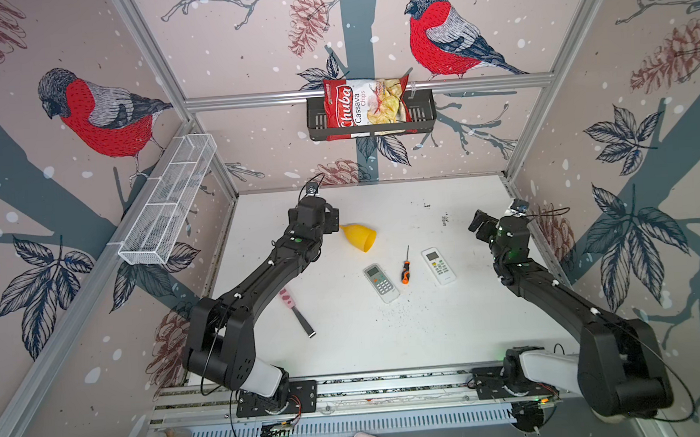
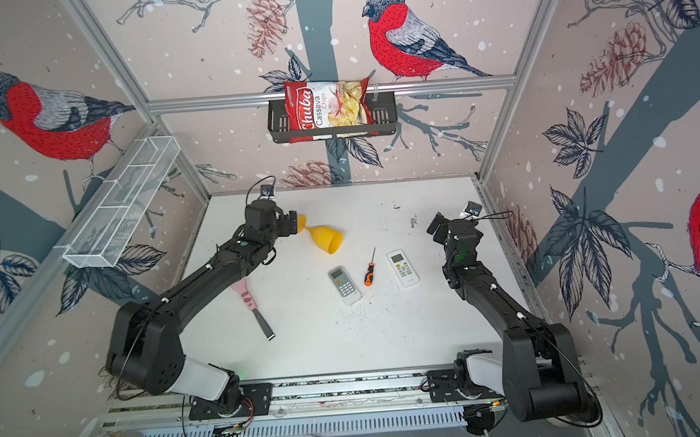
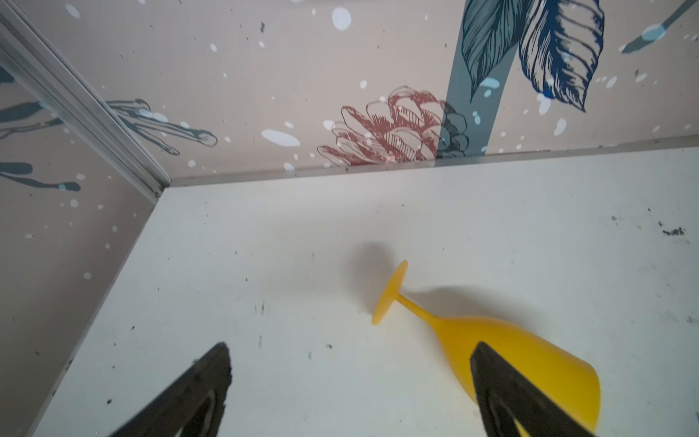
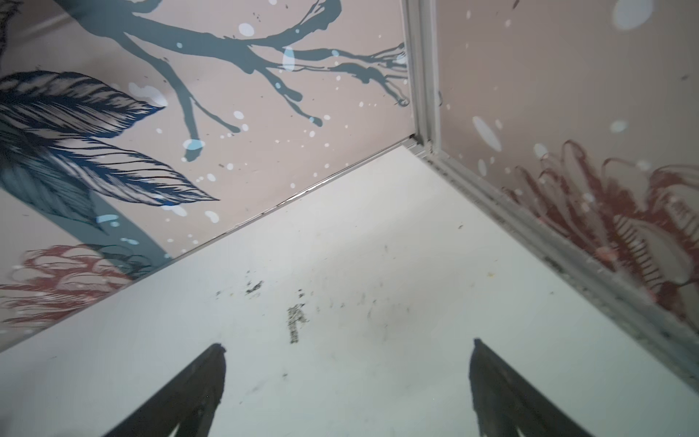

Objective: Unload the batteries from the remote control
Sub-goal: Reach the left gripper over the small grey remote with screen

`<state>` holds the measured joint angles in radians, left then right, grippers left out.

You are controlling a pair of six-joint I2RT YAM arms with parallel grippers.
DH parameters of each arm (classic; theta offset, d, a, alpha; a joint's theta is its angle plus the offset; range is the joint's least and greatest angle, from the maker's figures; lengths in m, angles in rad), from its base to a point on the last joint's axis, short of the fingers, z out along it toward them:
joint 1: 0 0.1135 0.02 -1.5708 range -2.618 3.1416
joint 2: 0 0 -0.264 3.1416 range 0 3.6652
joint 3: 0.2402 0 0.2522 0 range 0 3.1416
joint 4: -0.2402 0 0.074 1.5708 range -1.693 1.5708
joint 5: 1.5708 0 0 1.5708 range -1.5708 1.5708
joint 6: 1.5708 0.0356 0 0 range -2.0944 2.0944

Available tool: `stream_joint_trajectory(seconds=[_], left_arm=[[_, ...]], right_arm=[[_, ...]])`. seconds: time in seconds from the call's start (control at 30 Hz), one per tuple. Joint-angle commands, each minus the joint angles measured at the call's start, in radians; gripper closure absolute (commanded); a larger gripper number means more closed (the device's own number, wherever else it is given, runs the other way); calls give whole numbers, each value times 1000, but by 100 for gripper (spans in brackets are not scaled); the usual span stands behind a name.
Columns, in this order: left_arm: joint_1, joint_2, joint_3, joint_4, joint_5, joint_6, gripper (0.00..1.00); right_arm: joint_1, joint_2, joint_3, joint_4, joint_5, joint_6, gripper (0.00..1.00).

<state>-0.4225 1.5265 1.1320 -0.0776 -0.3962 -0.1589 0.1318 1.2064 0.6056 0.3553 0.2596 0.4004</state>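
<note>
I keep moving my open left gripper toward the middle remote control's screen end [image 1: 373, 271], since it is free of the yellow goblet and screwdriver, and close across its sides [image 1: 377, 277].
Two white remote controls lie face up on the white table [image 1: 347, 344] in both top views: one near the middle [image 1: 381, 283] [image 2: 345, 285], one further right [image 1: 438, 265] [image 2: 402, 268]. The batteries are hidden. My left gripper [image 1: 332, 220] [image 3: 351, 346] hovers at the back left, well away from both remotes; it is open and empty, beside the stem of a fallen yellow goblet [image 1: 360, 237] [image 3: 491, 340]. My right gripper [image 1: 476, 220] [image 4: 347, 344] hangs open and empty over bare table at the back right, behind the right remote.
An orange-and-black screwdriver [image 1: 405, 272] lies between the remotes. A dark-handled spatula with a pink head [image 1: 295, 310] lies by the left arm. On the back wall a black basket [image 1: 425, 115] holds a chips bag [image 1: 368, 102]. A white wire basket [image 1: 172, 197] hangs on the left wall.
</note>
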Motion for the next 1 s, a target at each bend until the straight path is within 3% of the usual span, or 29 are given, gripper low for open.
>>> stream_joint_trajectory(seconds=[0.0,0.23,0.43,0.73,0.97], left_arm=[[-79,35,42,-273,-47,-181,3],[-261,140,95,-412,-96,-431,10],[-357,247,121,-433,-93,-575,6],[-389,312,121,-361,-1,-725,3],[-390,367,138,-304,49,-770,3]], right_arm=[[19,-14,21,-70,-87,87,0],[66,18,33,-56,-123,119,1],[108,42,55,-69,-109,105,0],[118,42,52,-56,-125,112,1],[118,42,49,-53,-131,113,1]])
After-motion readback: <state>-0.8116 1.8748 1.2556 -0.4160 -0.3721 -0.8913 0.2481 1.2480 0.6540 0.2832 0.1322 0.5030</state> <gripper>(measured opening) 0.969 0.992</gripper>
